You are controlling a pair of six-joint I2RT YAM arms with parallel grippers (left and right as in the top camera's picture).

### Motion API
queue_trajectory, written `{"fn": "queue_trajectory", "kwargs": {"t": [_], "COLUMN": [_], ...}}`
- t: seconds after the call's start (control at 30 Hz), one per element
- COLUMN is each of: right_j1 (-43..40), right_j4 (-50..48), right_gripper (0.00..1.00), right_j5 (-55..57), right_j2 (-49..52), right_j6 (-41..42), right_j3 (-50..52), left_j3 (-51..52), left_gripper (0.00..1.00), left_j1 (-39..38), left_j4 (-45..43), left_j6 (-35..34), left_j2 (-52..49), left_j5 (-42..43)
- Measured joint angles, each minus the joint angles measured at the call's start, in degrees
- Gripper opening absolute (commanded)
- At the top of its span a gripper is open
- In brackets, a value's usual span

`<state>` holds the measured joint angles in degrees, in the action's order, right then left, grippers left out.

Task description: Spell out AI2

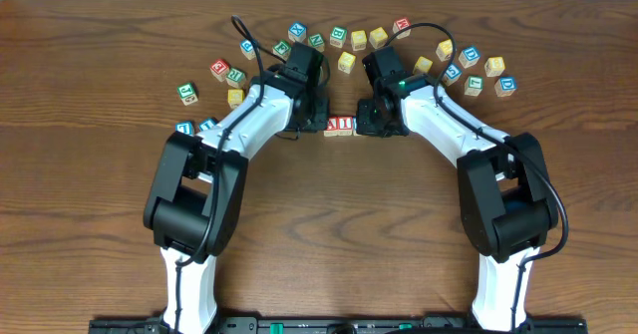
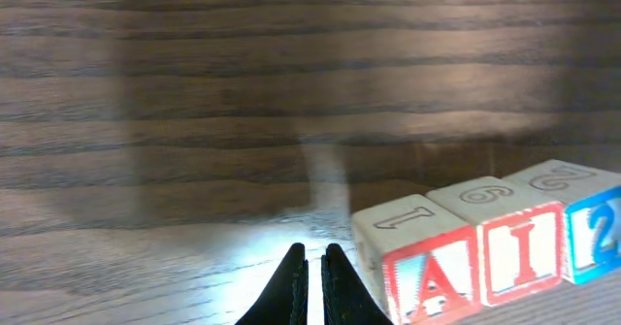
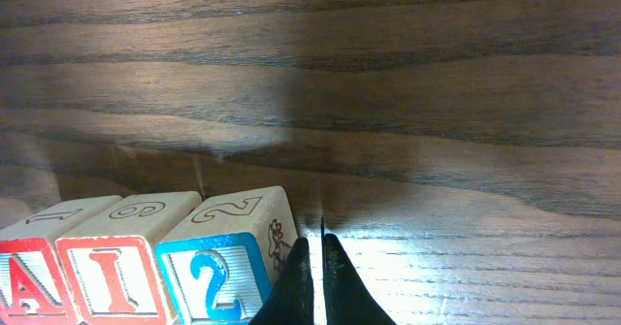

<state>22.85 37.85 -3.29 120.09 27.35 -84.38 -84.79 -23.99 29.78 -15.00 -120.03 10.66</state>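
I keep pressing the A block with my left gripper until the row sits flush, because my right gripper is bracing the 2 block at the row's far end.
Three wooden letter blocks stand in a row touching each other: a red A, a red I and a blue 2. In the right wrist view they read A, I, 2. In the overhead view the row lies between both grippers. My left gripper is shut and empty just left of the A block. My right gripper is shut and empty, against the right side of the 2 block.
Many loose letter blocks lie scattered in an arc at the back of the table, with a few at the left and right. Two blue blocks sit beside the left arm.
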Motion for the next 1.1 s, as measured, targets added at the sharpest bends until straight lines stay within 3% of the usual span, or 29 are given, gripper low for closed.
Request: {"fn": "queue_trajectory", "kwargs": {"t": [1.1], "right_j1": [-0.15], "right_j4": [0.24], "right_gripper": [0.01], "right_j5": [0.15], "right_j2": [0.00], "right_j6": [0.02], "right_j3": [0.00], "left_j3": [0.00], "left_gripper": [0.08], "left_j1": [-1.42], "left_j4": [-0.48], "left_j6": [1.53], "left_j2": [0.00], "left_j5": [-0.04]}}
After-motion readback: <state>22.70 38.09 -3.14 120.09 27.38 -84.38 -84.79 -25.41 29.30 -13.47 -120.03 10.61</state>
